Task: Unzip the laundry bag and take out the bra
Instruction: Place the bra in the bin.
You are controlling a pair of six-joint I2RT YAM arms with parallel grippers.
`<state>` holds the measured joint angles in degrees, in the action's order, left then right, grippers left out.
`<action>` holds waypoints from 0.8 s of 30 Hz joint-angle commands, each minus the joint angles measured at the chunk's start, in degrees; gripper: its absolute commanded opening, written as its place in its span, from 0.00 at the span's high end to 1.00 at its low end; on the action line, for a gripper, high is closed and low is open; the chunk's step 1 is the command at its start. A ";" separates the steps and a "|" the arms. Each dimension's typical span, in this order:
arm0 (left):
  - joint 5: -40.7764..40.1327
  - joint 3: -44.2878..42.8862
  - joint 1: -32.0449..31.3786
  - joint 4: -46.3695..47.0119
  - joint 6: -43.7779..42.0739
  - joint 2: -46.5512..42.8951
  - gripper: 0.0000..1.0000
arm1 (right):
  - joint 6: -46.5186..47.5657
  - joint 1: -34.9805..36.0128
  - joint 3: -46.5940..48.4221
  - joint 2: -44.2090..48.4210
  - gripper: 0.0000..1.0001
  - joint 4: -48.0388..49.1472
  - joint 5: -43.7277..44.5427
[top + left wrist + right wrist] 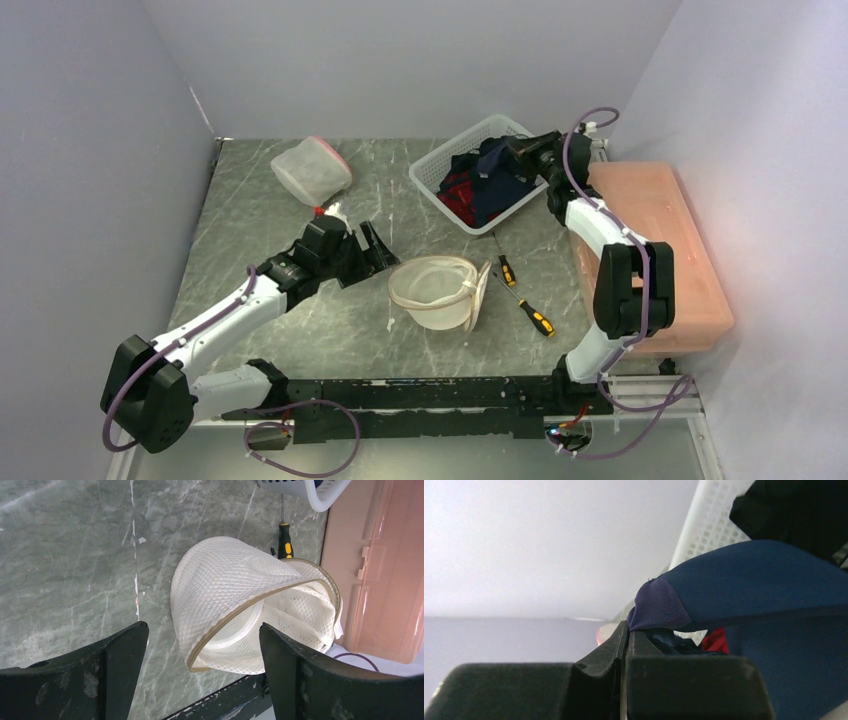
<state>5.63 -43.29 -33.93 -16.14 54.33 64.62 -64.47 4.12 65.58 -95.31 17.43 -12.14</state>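
Note:
The navy bra (pixel 502 190) is lying inside the white basket's rim. My right gripper should go on pulling the bra's mesh corner toward the basket's end (pixel 542 186) before it lets go of it there.
The white mesh laundry bag (pixel 437 290) stands upright mid-table, its tan-edged mouth gaping open (pixel 235 595). My left gripper (pixel 375 250) hovers just left of it, open, both black fingers framing the bag's mouth with nothing between them (pixel 202 630). My right gripper (pixel 515 155) is over the white basket (pixel 425 175) at the back right. It is shut, with the mesh corner of the navy bra (pixel 749 580) pinched at its tips (pixel 627 627). The bra (pixel 490 160) lies on dark and red clothes in the basket.
Two yellow-handled screwdrivers (pixel 507 270) (pixel 530 312) lie right of the bag; one shows behind it (pixel 285 540). A long pink box (pixel 660 250) runs along the right edge. A translucent pouch (pixel 312 170) sits at the back left. Walls close in on three sides.

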 commanded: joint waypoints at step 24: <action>-2.30 -1.60 0.10 -0.47 -1.13 4.46 0.12 | -12.39 -11.98 16.51 -17.24 0.58 12.51 1.68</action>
<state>3.99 -43.29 -33.93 -17.21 53.67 68.42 -76.69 -6.57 77.62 -111.77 27.18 -12.47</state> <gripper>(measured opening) 0.875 0.318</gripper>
